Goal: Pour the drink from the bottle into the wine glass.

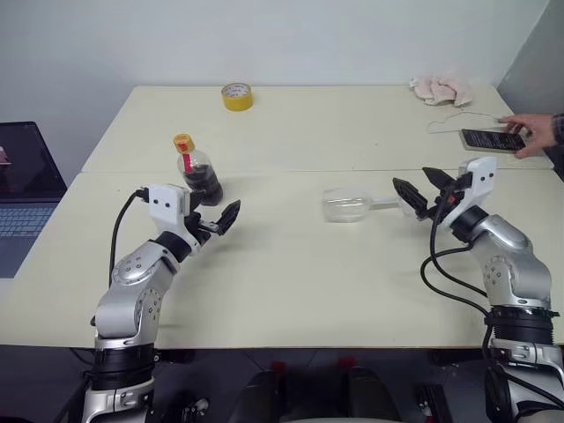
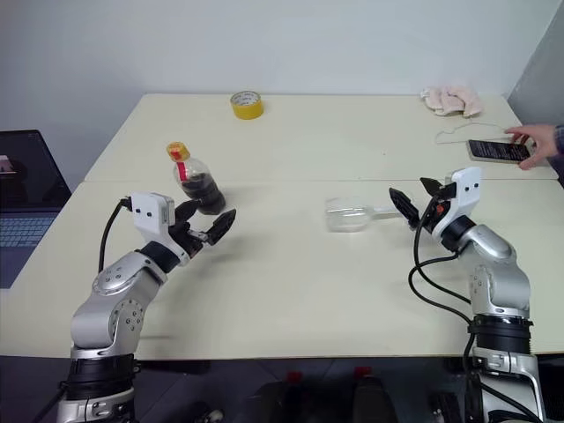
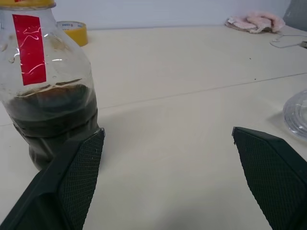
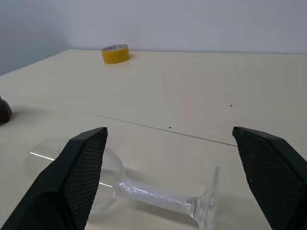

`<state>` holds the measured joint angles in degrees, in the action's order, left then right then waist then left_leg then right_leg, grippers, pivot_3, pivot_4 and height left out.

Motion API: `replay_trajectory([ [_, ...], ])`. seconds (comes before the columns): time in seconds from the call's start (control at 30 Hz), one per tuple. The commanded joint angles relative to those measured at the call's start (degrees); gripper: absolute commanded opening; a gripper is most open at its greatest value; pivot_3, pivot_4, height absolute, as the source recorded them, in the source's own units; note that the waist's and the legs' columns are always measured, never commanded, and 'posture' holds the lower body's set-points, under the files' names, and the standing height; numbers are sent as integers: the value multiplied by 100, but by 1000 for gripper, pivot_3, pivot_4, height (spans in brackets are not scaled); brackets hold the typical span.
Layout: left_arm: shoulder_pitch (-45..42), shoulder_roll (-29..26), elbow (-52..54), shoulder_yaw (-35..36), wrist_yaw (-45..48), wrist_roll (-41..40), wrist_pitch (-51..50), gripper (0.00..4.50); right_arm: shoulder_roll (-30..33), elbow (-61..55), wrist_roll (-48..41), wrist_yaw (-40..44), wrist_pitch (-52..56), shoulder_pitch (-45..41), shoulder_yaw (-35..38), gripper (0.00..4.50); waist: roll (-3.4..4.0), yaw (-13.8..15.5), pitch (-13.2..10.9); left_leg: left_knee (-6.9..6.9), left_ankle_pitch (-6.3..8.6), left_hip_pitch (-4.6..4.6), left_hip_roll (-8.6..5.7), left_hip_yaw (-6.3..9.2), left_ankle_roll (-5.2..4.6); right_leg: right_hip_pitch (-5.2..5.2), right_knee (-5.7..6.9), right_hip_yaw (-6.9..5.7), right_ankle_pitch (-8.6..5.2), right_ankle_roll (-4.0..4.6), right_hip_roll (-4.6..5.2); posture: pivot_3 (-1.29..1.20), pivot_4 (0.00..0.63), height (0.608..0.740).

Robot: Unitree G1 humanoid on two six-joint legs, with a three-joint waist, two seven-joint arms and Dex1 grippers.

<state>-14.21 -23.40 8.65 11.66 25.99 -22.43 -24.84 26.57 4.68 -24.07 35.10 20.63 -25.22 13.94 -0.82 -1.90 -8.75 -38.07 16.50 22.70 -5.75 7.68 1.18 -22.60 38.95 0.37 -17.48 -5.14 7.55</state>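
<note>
The bottle [image 1: 199,167] is outside the open fingers of the robot's left gripper, so the gripper should back away and turn toward the bottle before it closes around its dark lower half [image 1: 206,187].
The bottle [image 1: 198,173] stands upright on the left of the table, with a yellow cap and a red strip. The dark drink [image 3: 53,111] fills its lower half. My left gripper [image 1: 213,216] is open just in front of the bottle. In the left wrist view the bottle sits beyond one fingertip [image 3: 88,158], outside the gap. The wine glass [image 1: 348,206] lies on its side near the middle, foot pointing at my right gripper [image 1: 421,189]. That gripper is open, higher than the glass, and the foot [image 4: 208,203] lies on the table below its fingers.
A yellow tape roll [image 1: 237,96] sits at the far edge and a pink cloth [image 1: 443,88] at the far right. A person's hand [image 1: 531,132] rests on a phone [image 1: 490,139] at the right edge. A laptop [image 1: 22,189] stands left of the table.
</note>
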Motion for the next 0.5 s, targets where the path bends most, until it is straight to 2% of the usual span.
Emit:
replay_trajectory([
  [0.03, 9, -98, 241, -13, 18, 49, 47, 4500, 85, -277, -77, 93, -54, 6, 17, 4458, 0, 0, 0, 0, 0, 0, 0, 0, 0, 0, 0, 0, 0, 0, 0, 0, 150, 740],
  [0.17, 44, 48, 266, 164, -30, -217, 7, 4500, 87, -332, -85, 133, -33, 19, -20, 4458, 0, 0, 0, 0, 0, 0, 0, 0, 0, 0, 0, 0, 0, 0, 0, 0, 150, 740],
  [0.5, 491, -143, 429, 562, 44, -346, 145, 4500, 160, -617, -102, 336, 69, 32, -208, 4458, 0, 1, 0, 1, 1, 0, 1, 0, 1, -2, 0, 1, 0, 0, -1, 0, 150, 740],
])
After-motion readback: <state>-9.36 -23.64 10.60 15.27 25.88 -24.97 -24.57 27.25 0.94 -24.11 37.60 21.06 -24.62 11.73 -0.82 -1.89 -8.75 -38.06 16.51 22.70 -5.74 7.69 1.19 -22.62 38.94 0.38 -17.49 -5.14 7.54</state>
